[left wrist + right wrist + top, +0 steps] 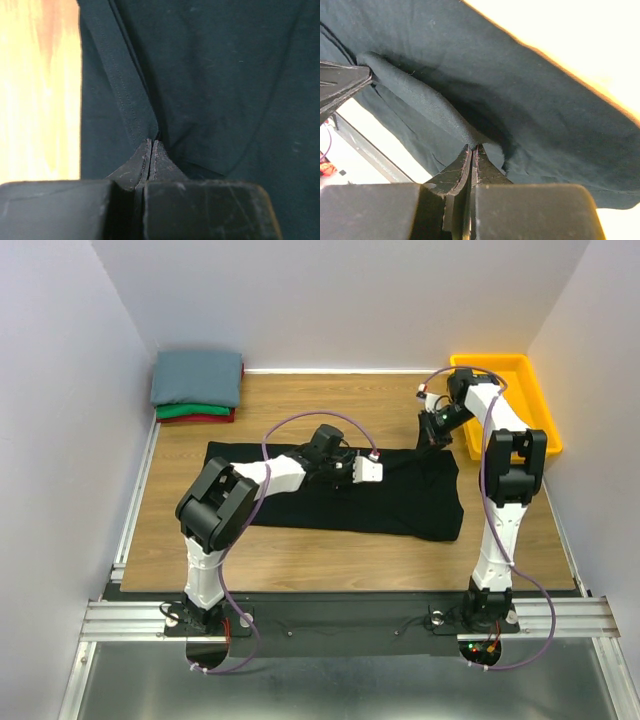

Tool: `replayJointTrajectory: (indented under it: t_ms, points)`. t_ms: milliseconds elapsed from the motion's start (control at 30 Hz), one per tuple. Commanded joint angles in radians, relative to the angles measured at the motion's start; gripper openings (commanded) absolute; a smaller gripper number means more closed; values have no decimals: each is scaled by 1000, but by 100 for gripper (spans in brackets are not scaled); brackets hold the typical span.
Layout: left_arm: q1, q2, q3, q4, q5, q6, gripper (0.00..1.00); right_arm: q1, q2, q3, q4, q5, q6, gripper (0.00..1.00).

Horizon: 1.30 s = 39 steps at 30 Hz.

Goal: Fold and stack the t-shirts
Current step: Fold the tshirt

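The raised fold of the black t-shirt (422,97) runs between my two grippers. My right gripper should keep putting the fold down until it lies flat, and then let go.
A large black t-shirt (300,502) lies spread on the wooden table. My left gripper (348,470) sits over its middle, shut on a pinch of black cloth beside a stitched hem (125,100); in the left wrist view the tips (151,142) meet on the fabric. My right gripper (431,434) is at the shirt's far right edge, shut on a raised fold of the same shirt (420,100), tips (474,147) closed. Folded grey-blue (197,377), green (190,410) and red (205,419) t-shirts are stacked in the back left corner.
A yellow plastic bin (528,390) stands at the back right, just behind the right arm. Walls close in the table on the left, back and right. A metal rail (130,510) runs along the left edge. Bare wood (330,560) shows in front of the shirt.
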Motion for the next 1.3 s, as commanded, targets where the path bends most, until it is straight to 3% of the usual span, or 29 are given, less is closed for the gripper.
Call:
replayJointTrajectory:
  t_ms: [0, 300, 800, 967, 1033, 1067, 1100, 1167, 1267]
  points:
    - [8, -108, -30, 21, 60, -56, 0, 4, -94, -31, -29, -12, -15, 1]
    - [-5, -142, -52, 4, 128, -119, 0, 4, -206, -167, -56, 11, -54, 1]
    - [-63, -134, -85, -115, 203, -81, 0, 2, -269, -367, -67, 80, -115, 1]
    - [-84, -96, -66, -189, 206, -41, 11, 2, -276, -410, -56, 131, -133, 1]
    - [-84, -94, -62, -220, 185, -62, 26, 2, -282, -410, -65, 158, -155, 12]
    - [-84, -96, -61, -223, 171, -73, 30, 2, -284, -407, -71, 166, -161, 20]
    - [-77, -103, -59, -241, 160, -78, 32, 2, -304, -395, -75, 177, -167, 35]
    - [-55, -151, -61, -288, 166, -79, 38, 2, -324, -359, -79, 207, -182, 46]
    - [17, -240, -78, -335, 207, -94, 40, 2, -355, -321, -82, 235, -195, 48]
